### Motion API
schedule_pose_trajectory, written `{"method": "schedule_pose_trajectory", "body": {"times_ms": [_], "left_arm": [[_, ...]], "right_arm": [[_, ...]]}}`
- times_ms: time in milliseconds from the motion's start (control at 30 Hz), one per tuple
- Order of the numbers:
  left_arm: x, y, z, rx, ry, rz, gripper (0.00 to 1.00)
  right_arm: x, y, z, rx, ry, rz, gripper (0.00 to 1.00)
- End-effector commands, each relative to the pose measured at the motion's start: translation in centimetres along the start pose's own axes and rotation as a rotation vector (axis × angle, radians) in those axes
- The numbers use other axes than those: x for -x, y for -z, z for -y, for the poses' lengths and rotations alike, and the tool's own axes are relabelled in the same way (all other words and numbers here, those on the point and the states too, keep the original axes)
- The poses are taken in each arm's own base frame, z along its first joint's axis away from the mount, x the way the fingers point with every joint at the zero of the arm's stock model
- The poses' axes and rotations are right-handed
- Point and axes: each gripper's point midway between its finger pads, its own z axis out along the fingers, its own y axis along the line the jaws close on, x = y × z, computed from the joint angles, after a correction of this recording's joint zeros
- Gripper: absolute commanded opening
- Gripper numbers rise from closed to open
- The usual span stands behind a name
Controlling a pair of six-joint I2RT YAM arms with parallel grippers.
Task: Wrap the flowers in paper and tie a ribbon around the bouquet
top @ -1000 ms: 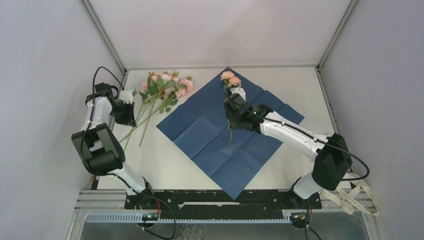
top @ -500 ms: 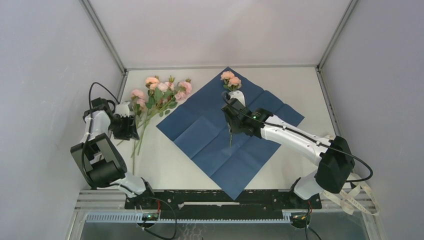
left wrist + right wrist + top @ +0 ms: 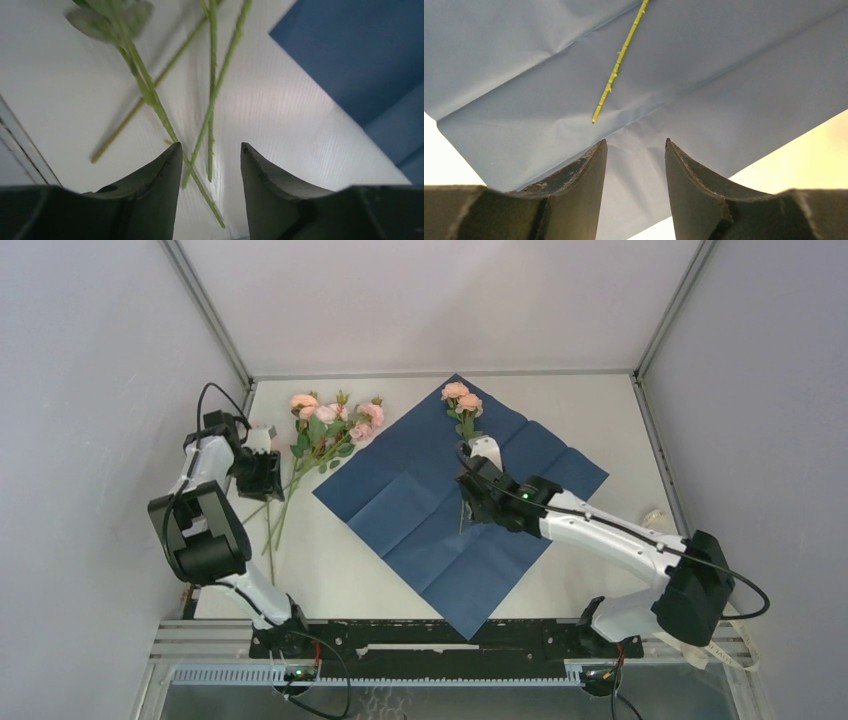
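The peach rose (image 3: 304, 401) will pull a neighbouring rose up with it when I lift the peach rose, because crowded green leaves (image 3: 316, 438) overlap beneath the blooms.
The paper (image 3: 430, 510) lies flat on the table, navy face up, set like a diamond. One pink rose stem (image 3: 462, 440) rests on it, blooms (image 3: 460, 397) towards the far corner. My right gripper (image 3: 474, 500) hovers open over the paper (image 3: 724, 75), and the bare stem end (image 3: 620, 60) lies just ahead of its fingertips (image 3: 636, 144). The other flowers (image 3: 330, 420) lie on the table left of the paper. My left gripper (image 3: 266, 478) is open above their crossed green stems (image 3: 215, 90), gripping nothing (image 3: 210, 147). The ribbon (image 3: 722, 648) shows behind the right arm's base.
Grey walls close in the white table (image 3: 600, 410) on three sides. A corner of the paper (image 3: 360, 60) shows at the right in the left wrist view. A small pale object (image 3: 655, 517) lies near the table's right edge.
The left gripper has opened and let go of the flower stems, which now lie a little further left on the table. The right gripper has drawn back along the single stem, away from the blooms.
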Motion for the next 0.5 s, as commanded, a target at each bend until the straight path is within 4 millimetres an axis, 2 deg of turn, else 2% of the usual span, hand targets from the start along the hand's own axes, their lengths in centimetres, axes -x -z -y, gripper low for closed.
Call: {"method": "schedule_pose_trajectory", "body": {"times_ms": [0, 200, 333, 467], "left_arm": [[5.4, 0.5, -3.0, 0.146, 0.131, 0.114, 0.51], [7.5, -0.7, -5.2, 0.235, 0.237, 0.136, 0.61], [7.7, -3.2, -6.0, 0.236, 0.254, 0.069, 0.62], [7.6, -5.5, -6.3, 0.267, 0.187, -0.022, 0.59]], "right_arm": [[1.9, 1.3, 1.0, 0.043, -0.059, 0.109, 0.55], [1.4, 0.8, 3.7, 0.046, -0.108, 0.12, 0.56], [1.3, 0.2, 4.8, 0.046, -0.129, 0.115, 0.56], [1.4, -0.3, 5.4, 0.033, -0.139, 0.105, 0.56]]}}
